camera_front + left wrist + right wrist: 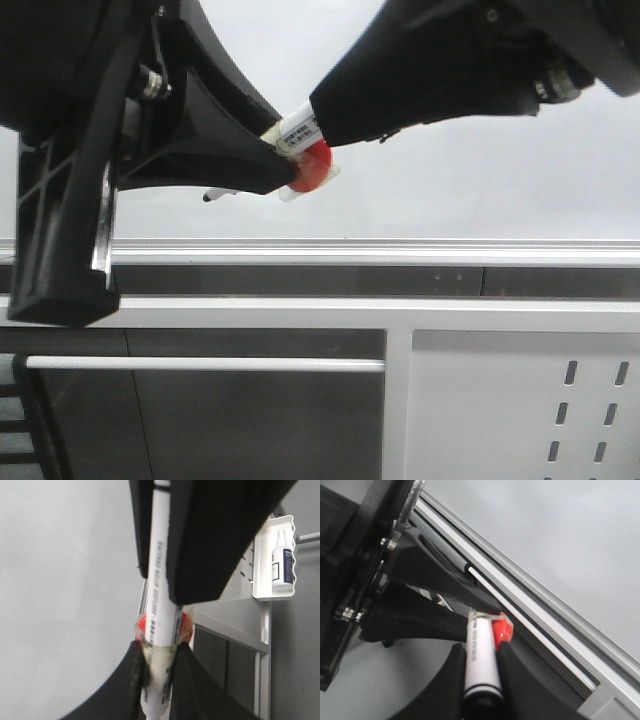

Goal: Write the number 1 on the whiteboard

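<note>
The pen's upper end has my right gripper on it, so my left gripper, shut behind the dark tip, should open and move back before I write.
A white marker pen with a red tag hangs in front of the whiteboard, just above its silver lower rail. My left gripper is shut on the pen's lower part. In the left wrist view my left gripper pinches the barrel just below the red tag. My right gripper comes in from the upper right and is shut on the pen's upper end; the right wrist view shows this gripper clamped on the barrel. The pen's dark tip pokes out past the left fingers. The number 1 is out of view.
Below the whiteboard runs a white frame bar with a thin white rod under it. A white perforated metal panel sits at the lower right. A white wall holder carries a spray bottle.
</note>
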Tool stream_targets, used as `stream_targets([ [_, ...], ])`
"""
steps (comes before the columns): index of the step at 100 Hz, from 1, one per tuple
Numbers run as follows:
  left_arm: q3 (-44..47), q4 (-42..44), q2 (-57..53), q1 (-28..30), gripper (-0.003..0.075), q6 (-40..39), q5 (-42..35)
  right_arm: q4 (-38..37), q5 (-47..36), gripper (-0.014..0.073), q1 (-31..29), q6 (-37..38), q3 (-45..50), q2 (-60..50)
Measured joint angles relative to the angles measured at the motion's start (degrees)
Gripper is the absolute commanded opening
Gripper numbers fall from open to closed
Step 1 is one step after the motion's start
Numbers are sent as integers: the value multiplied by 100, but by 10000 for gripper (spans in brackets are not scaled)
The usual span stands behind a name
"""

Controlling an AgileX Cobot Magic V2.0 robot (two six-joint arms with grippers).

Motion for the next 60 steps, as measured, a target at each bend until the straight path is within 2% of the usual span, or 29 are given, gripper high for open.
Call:
stream_targets([
  [13, 0, 0, 0, 0, -12, 0, 10, -13, 0, -79, 0, 0, 0, 0],
  [20, 0, 0, 0, 0, 36, 0, 10, -13, 0, -79, 0, 0, 0, 0],
  [25, 0, 0, 0, 0, 113, 0, 10, -13, 0, -79, 0, 0, 0, 0],
  [37, 0, -98, 0, 0, 412, 0, 10, -13, -55, -79, 0, 0, 0, 0],
  [44, 0, -204, 0, 0, 542, 0, 10, -13, -129, -79, 0, 0, 0, 0],
  [52, 0, -428, 0, 0, 575, 0, 38, -70, -151, -79, 0, 0, 0, 0],
  [60, 0, -765, -62, -13, 531, -11, 173, -124, -151, -79, 0, 0, 0, 0],
])
